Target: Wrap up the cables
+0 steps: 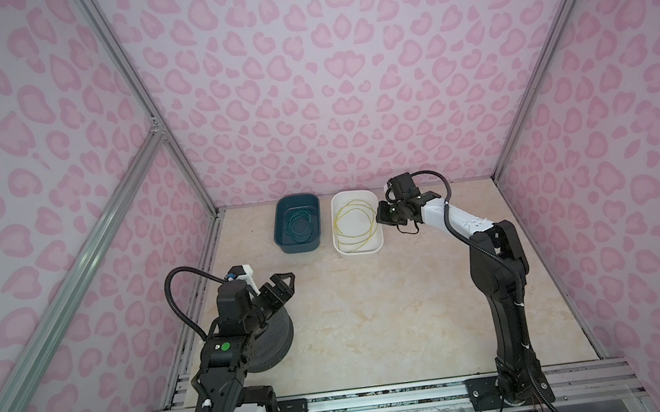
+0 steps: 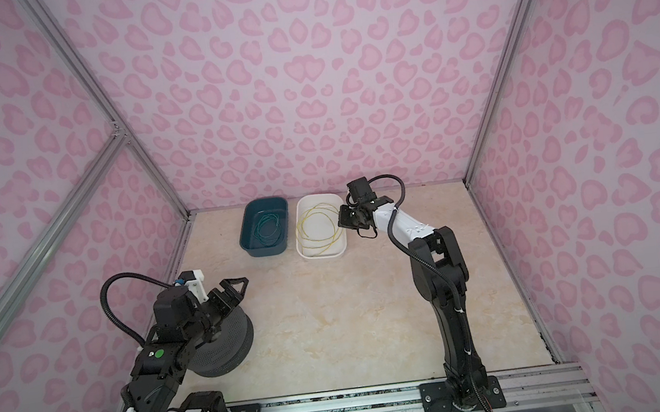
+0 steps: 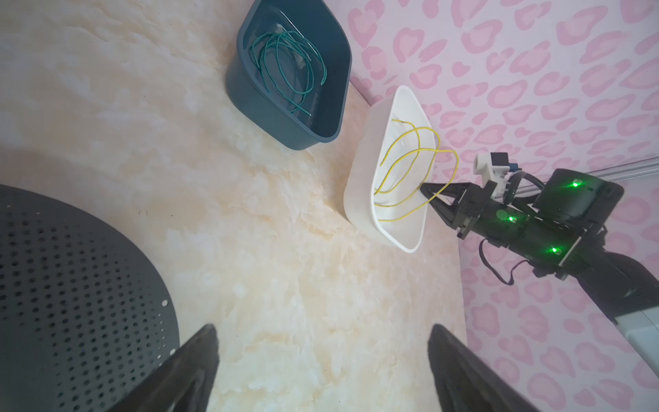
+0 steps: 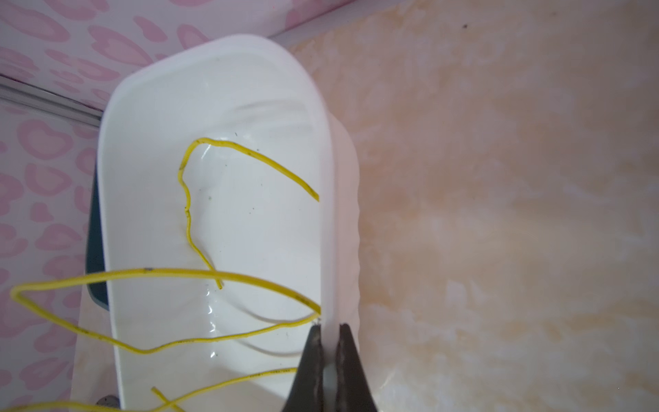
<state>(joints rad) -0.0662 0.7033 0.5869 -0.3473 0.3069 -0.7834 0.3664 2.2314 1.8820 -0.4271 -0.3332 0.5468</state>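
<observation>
My right gripper, which is holding the white tray's rim, should keep moving the white tray across the open gap until it meets the dark blue tray.
The yellow cable lies in loose loops in a white tray at the back of the table. My right gripper is at the tray's right rim, shut on it. In the right wrist view its fingertips pinch the tray's white rim. In the left wrist view the cable rises over the tray near the right gripper. My left gripper hangs open and empty at the front left.
A dark blue tray holding a coiled green wire stands left of the white one. A dark perforated round disc sits under the left arm. Pink walls close three sides.
</observation>
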